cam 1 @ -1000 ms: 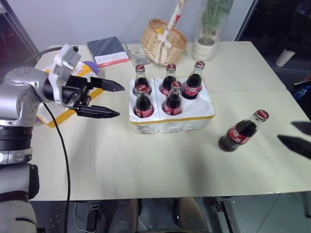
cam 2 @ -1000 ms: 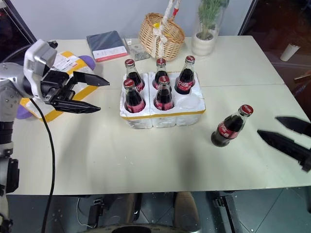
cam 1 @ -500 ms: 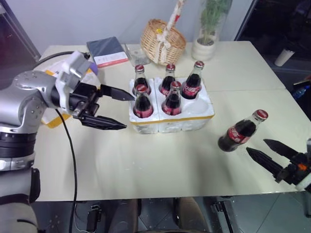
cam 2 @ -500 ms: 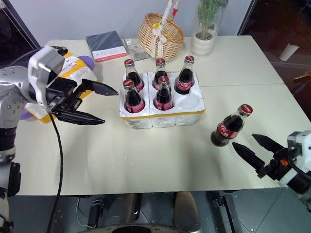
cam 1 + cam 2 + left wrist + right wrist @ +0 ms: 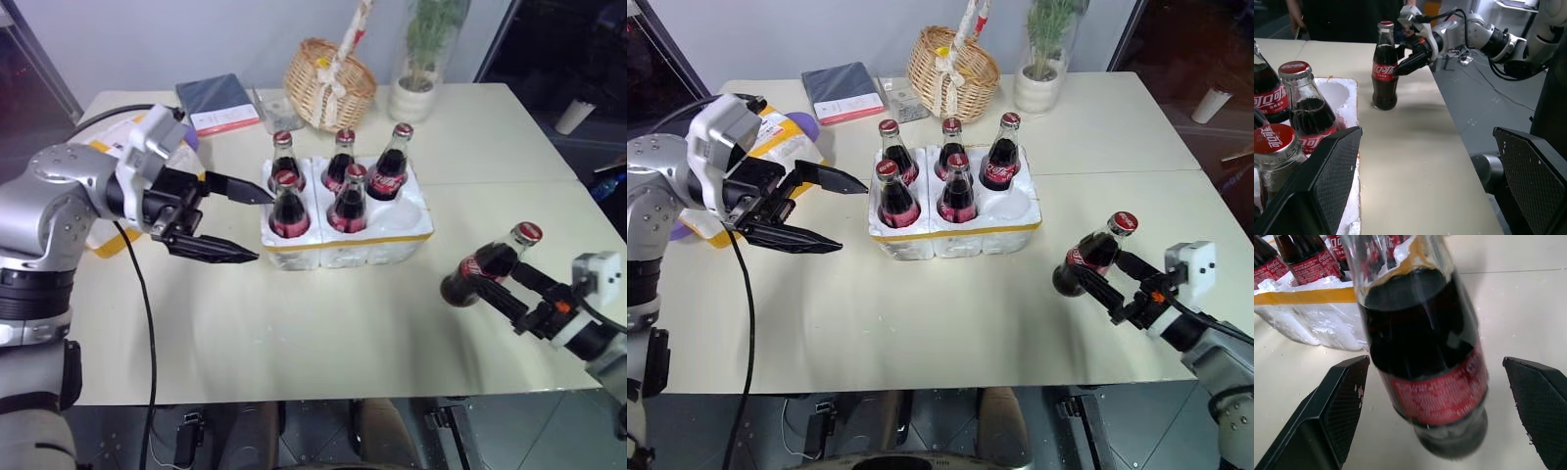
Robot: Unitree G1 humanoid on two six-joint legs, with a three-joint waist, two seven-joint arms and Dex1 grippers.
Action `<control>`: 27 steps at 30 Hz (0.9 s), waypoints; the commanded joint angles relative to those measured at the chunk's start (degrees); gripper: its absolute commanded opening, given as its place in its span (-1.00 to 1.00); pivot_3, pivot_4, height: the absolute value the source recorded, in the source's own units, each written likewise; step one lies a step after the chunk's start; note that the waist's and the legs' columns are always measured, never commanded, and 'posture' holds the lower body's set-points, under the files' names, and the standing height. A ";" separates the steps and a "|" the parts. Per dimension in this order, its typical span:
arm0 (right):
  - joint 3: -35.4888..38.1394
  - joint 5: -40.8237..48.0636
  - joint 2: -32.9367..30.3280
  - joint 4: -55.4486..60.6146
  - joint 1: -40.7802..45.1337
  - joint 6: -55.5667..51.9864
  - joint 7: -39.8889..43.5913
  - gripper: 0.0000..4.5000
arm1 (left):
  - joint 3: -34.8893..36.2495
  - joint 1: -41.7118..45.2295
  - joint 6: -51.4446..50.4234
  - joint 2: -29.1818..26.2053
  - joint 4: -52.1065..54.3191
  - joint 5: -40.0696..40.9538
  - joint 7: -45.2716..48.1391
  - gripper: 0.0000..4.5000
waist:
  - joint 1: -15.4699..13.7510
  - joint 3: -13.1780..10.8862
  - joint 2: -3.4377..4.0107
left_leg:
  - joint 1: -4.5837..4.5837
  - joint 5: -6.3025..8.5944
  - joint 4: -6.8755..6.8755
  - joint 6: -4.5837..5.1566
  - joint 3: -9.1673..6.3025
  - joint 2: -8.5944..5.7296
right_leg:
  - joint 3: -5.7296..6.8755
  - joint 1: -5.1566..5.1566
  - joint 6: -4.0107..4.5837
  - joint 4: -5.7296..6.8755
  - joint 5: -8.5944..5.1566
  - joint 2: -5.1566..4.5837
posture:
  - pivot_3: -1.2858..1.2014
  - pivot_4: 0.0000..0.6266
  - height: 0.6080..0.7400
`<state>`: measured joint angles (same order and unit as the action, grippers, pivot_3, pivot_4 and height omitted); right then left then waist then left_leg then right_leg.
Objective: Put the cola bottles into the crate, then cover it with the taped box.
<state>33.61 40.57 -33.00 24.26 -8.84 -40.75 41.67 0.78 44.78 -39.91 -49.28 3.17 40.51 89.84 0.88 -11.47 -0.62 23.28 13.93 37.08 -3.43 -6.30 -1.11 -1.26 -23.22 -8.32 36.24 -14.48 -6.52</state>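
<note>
I am about to lower the loose cola bottle into the crate, where the bottles stand sunk to their red labels, so I expect it to sink as deep.
The crate is a low white foam tray with a yellow band, standing mid-table. It holds five cola bottles; its front right well is empty. A sixth cola bottle stands on the table to the crate's right. My right gripper is open, with one finger on each side of that bottle's lower body; whether they touch it I cannot tell. Just left of the crate hovers my left gripper, open and holding nothing. The taped box lies at the far left, partly hidden behind my left arm.
A wicker basket, a potted plant and a dark notebook stand along the table's far side. A person stands beyond the table. The table's right edge is well away from the loose bottle.
My right gripper has come in from the table's right edge and now straddles the loose bottle. My left gripper shifted slightly towards the crate early on, then kept still.
</note>
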 commanded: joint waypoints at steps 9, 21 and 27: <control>-0.05 3.18 -2.26 0.29 3.73 2.50 -1.21 0.27 | 0.18 1.62 0.26 0.07 0.28 0.09 -0.39 1.00 | -0.05 -0.01 0.02 | 0.01 0.00 -0.03 0.00 0.00 0.00 | 0.01 -0.01 -0.01 0.00 0.00 0.00 | 0.03 -0.52 1.00; -6.92 16.20 -14.14 -5.23 37.28 -5.98 -8.43 0.27 | 1.24 0.73 0.91 0.35 -0.06 -0.34 -2.69 1.00 | 1.02 -0.20 0.29 | 0.03 0.00 -0.11 0.01 -0.06 0.01 | 0.03 -0.10 0.01 0.03 0.02 0.03 | 0.03 -0.52 1.00; -20.20 6.83 -11.10 -12.19 43.47 -2.96 -5.49 0.27 | 2.48 -0.72 0.74 -0.12 1.04 0.13 -4.55 1.00 | 1.13 -0.22 0.28 | 0.15 0.00 -0.04 0.01 -0.04 -0.04 | 0.03 -0.18 -0.01 -0.01 0.03 -0.03 | 0.03 -0.52 1.00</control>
<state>13.76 49.08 -44.05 11.35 32.58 -46.88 34.40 1.10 44.12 -39.52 -48.52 2.64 39.96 85.91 2.01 -11.68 -0.34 23.44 13.93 37.02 -3.42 -6.33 -1.15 -1.24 -23.43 -8.33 36.24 -14.45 -6.55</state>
